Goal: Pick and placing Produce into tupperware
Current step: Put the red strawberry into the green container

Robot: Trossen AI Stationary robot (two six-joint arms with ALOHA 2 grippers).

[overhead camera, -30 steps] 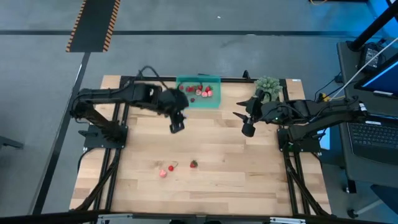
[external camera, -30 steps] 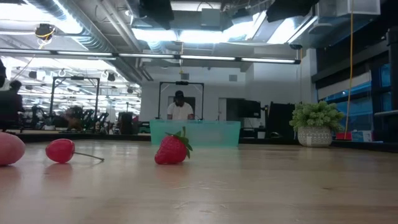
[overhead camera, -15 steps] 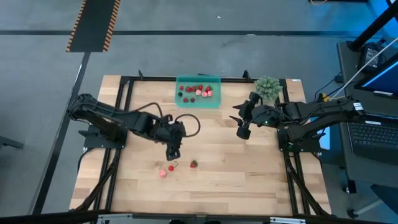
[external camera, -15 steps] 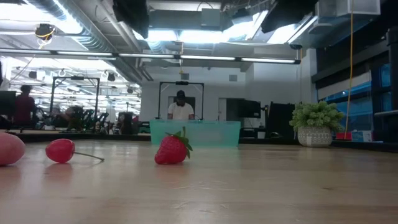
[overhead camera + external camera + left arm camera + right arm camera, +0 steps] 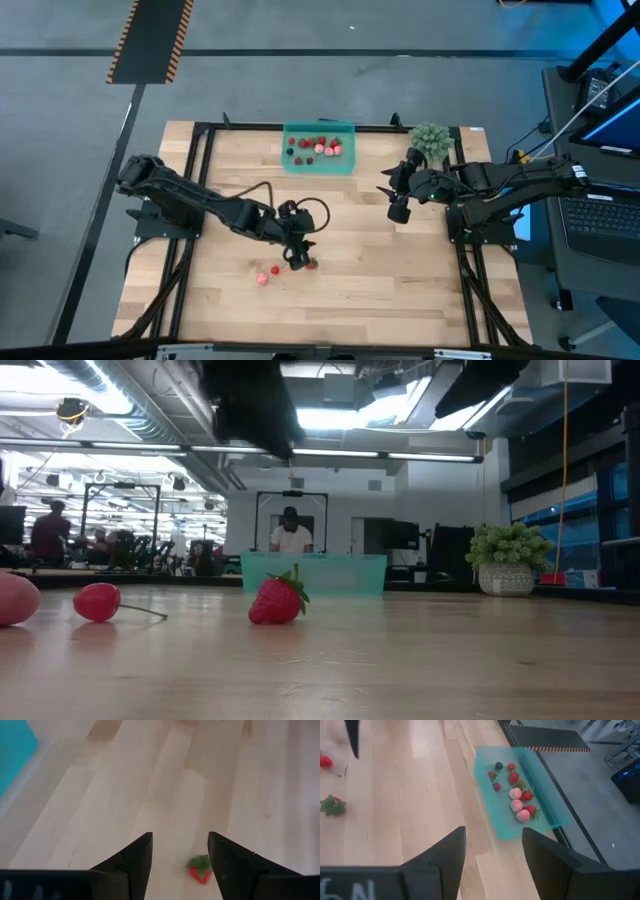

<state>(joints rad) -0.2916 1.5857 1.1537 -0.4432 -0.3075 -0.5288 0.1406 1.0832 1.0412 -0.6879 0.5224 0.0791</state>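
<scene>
My left gripper should go on down before it closes, as the strawberry (image 5: 274,603) lies clear of the cherry and in line with my open fingers, until they straddle its leafy top (image 5: 298,581).
A red strawberry (image 5: 311,264) lies on the wooden table near the middle, with a red cherry (image 5: 275,270) and a pale pink piece (image 5: 262,279) to its left. My left gripper (image 5: 299,259) hangs open just above the strawberry (image 5: 200,870), which shows between its fingers in the left wrist view. The strawberry (image 5: 278,600) rests on the table by its side. The teal tupperware (image 5: 320,148) stands at the far edge and holds several red, pink and dark pieces. My right gripper (image 5: 398,210) waits open and empty at the right, facing the tupperware (image 5: 520,795).
A green leafy plant in a pot (image 5: 430,140) stands at the far right corner, next to my right arm. The black frame rail (image 5: 380,128) runs along the table's far edge. Bare wood lies between the loose pieces and the tupperware. People show in the room beyond.
My left gripper has gone from beside the tupperware toward the table's near edge and down, and now hangs over the strawberry. The loose pieces have not moved.
</scene>
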